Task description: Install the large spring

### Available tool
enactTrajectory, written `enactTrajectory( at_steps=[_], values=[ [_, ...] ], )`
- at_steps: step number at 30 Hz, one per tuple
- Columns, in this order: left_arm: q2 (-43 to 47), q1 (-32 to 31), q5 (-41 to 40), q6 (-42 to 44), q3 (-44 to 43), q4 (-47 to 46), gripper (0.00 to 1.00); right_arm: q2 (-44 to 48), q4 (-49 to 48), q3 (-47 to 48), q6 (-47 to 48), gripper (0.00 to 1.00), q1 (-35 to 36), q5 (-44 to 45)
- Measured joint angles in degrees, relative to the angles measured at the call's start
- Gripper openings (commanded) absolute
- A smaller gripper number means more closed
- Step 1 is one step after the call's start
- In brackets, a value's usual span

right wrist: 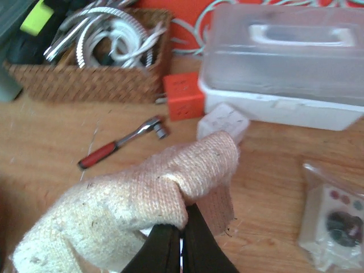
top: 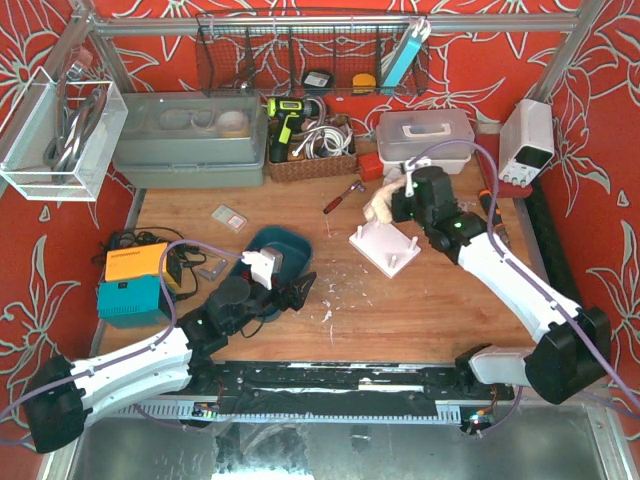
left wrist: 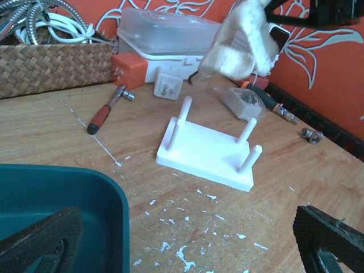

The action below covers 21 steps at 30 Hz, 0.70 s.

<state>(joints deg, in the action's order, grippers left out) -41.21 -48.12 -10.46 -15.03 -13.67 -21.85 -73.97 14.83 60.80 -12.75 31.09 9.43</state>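
Note:
I keep moving the glove with my right gripper to where there is open wood between the white plate and the bagged part, and let go of it there, clear of the pegs.
No large spring shows in any view. A white plate with four upright pegs lies right of the table's middle. My right gripper hangs just behind the plate, shut on a cream knitted glove, which droops over its fingertips. My left gripper stands open and empty over the wood at the right rim of a teal bin. It faces the plate from a short way off.
A red-handled ratchet, an orange block and a small white cube lie behind the plate. A wicker basket and a clear lidded box line the back. A bagged part lies right.

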Motion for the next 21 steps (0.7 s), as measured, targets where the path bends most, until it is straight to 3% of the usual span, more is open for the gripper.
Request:
enactTrajectory(
  at_steps=[9, 21],
  values=[
    [-0.2, 0.0, 0.0, -0.3, 0.0, 0.0, 1.00, -0.3, -3.9, -0.8, -4.0, 0.00, -12.7, 0.6],
    [-2.8, 0.0, -0.1, -0.4, 0.0, 0.0, 1.00, -17.0, -6.7, 1.1, -5.2, 0.00, -18.7, 2.6]
  ],
)
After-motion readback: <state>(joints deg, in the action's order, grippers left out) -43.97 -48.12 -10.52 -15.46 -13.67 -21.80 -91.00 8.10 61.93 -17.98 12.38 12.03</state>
